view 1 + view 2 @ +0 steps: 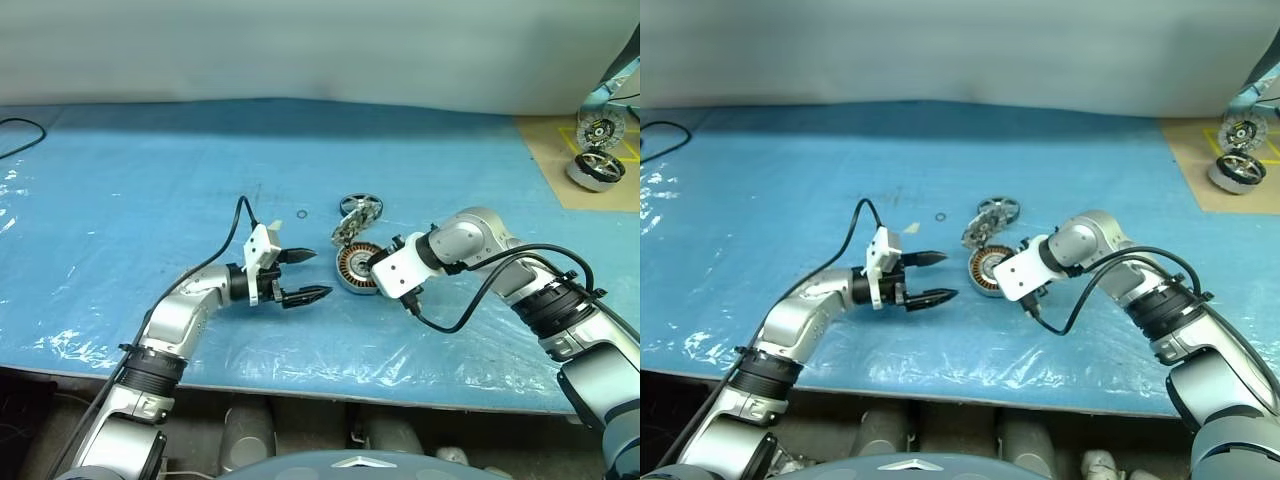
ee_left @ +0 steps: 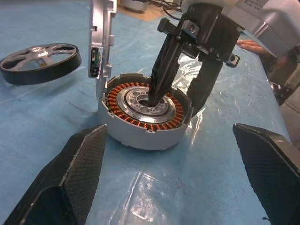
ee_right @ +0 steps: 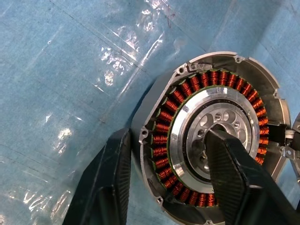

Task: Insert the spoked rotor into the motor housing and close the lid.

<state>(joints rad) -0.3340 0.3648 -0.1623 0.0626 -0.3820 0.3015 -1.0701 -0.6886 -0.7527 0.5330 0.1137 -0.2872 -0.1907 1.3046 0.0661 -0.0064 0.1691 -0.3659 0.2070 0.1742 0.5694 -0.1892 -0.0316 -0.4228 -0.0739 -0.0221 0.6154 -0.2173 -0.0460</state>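
Observation:
My left gripper still needs to pick up the small metal ring (image 1: 302,214) from the table. The hub has an open round hole in its middle (image 2: 145,101), so the ring should settle flat there when I lower it.
The motor housing (image 2: 140,133), a short silver can ringed with copper windings, sits on the blue sheet with its lid (image 2: 101,42) hinged up at the far side. The spoked rotor (image 2: 40,61) lies flat on the sheet just beyond it, apart from both grippers. My right gripper (image 3: 166,140) reaches down onto the housing. One finger (image 3: 229,173) is in the central hub and the other finger (image 3: 110,183) is against the outer wall, clamping the housing. My left gripper (image 1: 300,276) hovers open a short way left of the housing, pointing at it, with nothing between its fingers.
A small dark ring (image 1: 301,213) lies on the sheet behind the left gripper. A brown board (image 1: 560,180) at the back right carries larger wheel-like motors (image 1: 597,168). A black cable (image 1: 20,130) loops at the far left. The table's front edge runs close below both arms.

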